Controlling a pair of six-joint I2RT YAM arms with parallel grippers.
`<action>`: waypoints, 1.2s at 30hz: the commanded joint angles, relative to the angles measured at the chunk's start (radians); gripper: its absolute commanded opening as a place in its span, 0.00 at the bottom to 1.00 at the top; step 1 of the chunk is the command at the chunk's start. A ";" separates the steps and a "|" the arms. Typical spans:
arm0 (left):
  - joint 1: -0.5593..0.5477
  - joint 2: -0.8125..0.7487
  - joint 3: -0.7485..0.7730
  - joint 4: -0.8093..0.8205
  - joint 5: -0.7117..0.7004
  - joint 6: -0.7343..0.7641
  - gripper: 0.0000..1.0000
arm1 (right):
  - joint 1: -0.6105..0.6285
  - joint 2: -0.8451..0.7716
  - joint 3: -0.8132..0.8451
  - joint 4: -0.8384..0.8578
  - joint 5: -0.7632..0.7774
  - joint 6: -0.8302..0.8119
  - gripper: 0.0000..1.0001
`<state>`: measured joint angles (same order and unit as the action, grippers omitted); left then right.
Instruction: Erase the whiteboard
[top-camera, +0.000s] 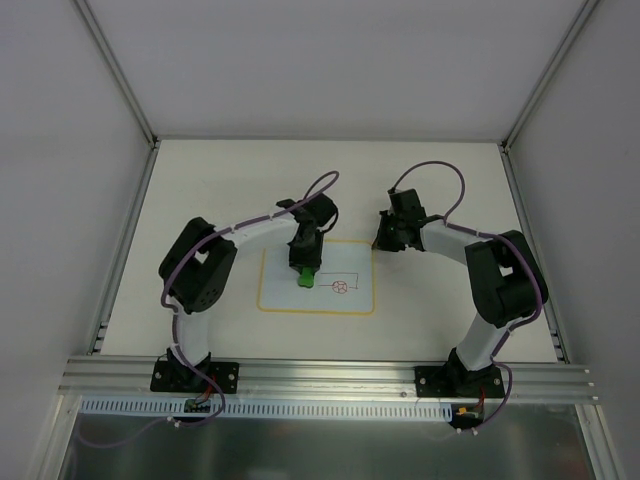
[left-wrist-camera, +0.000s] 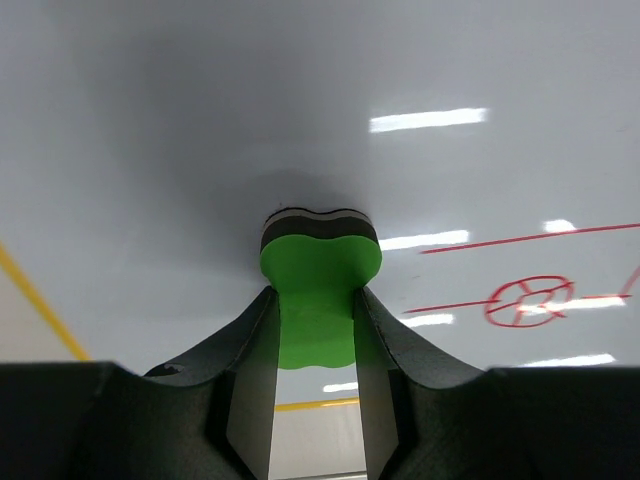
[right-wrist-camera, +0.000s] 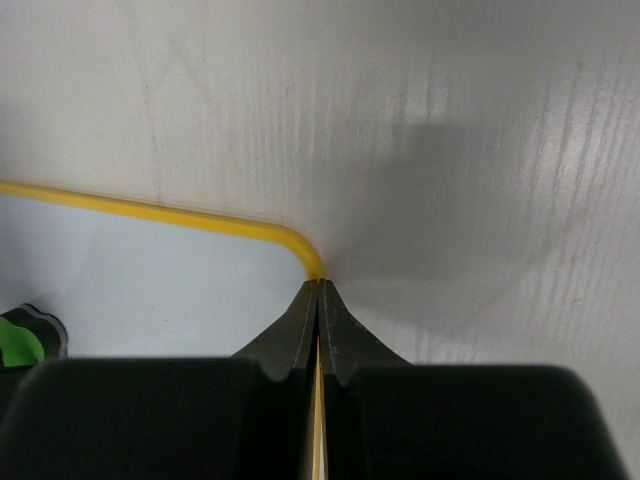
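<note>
I should use my left gripper to wipe the green eraser (top-camera: 306, 278) back across the red drawing (top-camera: 340, 286) toward my right gripper, because the eraser is on clean whiteboard next to the red drawing.
The whiteboard (top-camera: 285, 292) lies flat at the table's middle, white with a yellow border and a red line drawing (top-camera: 340, 286) on its right half. My left gripper (top-camera: 305, 268) is shut on a green eraser (top-camera: 307, 279) and holds it against the board, left of the drawing. In the left wrist view the eraser (left-wrist-camera: 318, 262) sits between my fingers (left-wrist-camera: 250, 350), with the drawing (left-wrist-camera: 525, 300) to the right. My right gripper (top-camera: 383, 243) is shut, its tips (right-wrist-camera: 318, 285) resting on the board's yellow border (right-wrist-camera: 200, 217) at the far right corner.
Metal frame rails run along the table's left edge (top-camera: 125, 240), right edge (top-camera: 530, 240) and near edge (top-camera: 320, 375). White walls enclose the back and sides. The right wrist view shows bare table (right-wrist-camera: 480, 150) beyond the board's corner.
</note>
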<state>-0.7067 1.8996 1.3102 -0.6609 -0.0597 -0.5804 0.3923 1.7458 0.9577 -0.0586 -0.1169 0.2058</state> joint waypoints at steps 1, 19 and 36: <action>-0.083 0.142 0.084 0.037 0.089 -0.027 0.00 | -0.003 0.000 -0.033 -0.056 0.039 -0.006 0.00; -0.051 0.041 -0.112 -0.012 -0.052 -0.073 0.00 | -0.003 -0.015 -0.034 -0.064 0.062 -0.006 0.00; -0.141 0.108 0.082 -0.036 0.026 -0.003 0.00 | 0.011 -0.002 -0.022 -0.064 0.056 0.004 0.00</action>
<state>-0.7731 1.8973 1.3079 -0.6525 -0.0799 -0.6239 0.3973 1.7397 0.9516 -0.0566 -0.1089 0.2092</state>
